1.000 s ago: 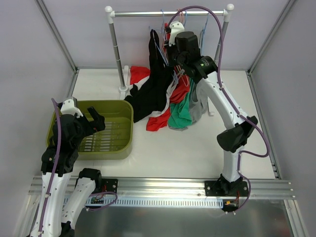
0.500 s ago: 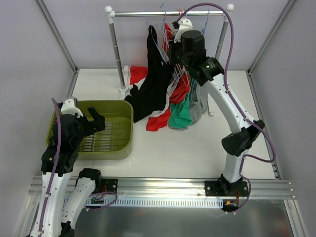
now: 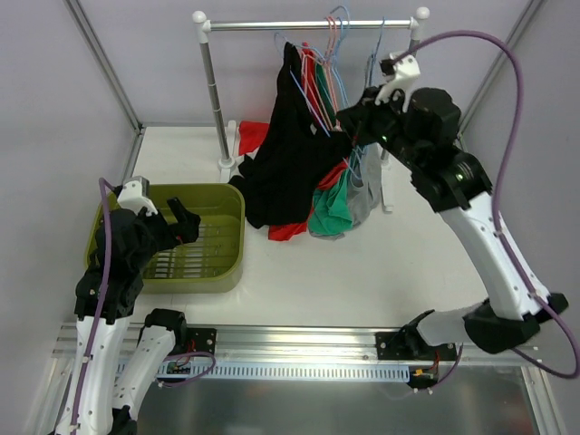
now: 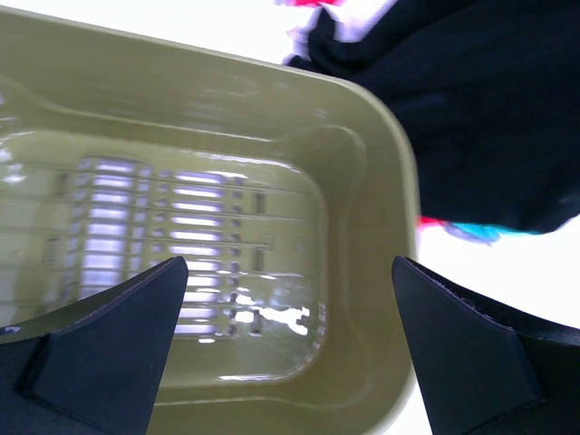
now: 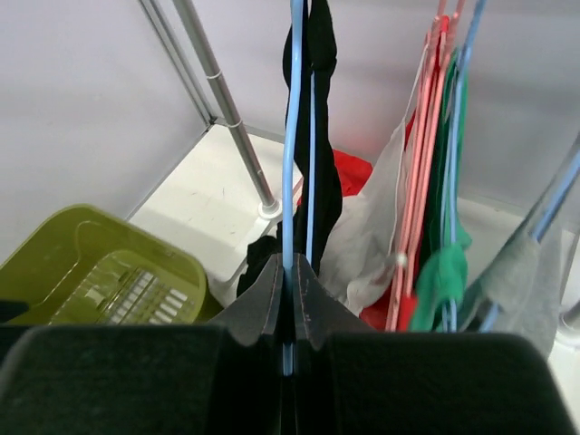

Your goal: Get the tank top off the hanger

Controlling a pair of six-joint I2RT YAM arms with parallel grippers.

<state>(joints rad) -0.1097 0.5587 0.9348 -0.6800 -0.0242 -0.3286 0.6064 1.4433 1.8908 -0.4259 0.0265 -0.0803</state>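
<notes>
The robot's right gripper is pinching the blue hanger's wire (image 5: 288,217) clear of the black tank top, so the left gripper keeps going to the tank top's shoulder strap (image 3: 290,60) and closes there.
A black tank top (image 3: 292,154) hangs on a blue hanger (image 3: 306,95) below the metal rail (image 3: 308,25) of the rack. My right gripper (image 3: 349,136) is shut on the blue hanger's sloping shoulder wire, seen pinched between the jaws in the right wrist view (image 5: 291,272), with the black tank top (image 5: 319,109) hanging just beyond. My left gripper (image 3: 181,217) is open and empty, hovering over the green basket (image 3: 231,263); in the left wrist view its gripper (image 4: 290,344) frames the basket's floor (image 4: 217,227).
More garments, red (image 3: 331,172), green (image 3: 331,213) and grey (image 3: 367,190), hang on pink and blue hangers beside the black one. A red cloth (image 3: 254,136) lies by the rack's left post (image 3: 214,91). Enclosure walls surround the table.
My right arm has swung up and to the right, pulling the blue hanger and the black tank top with it. The left gripper shifted slightly right over the basket.
</notes>
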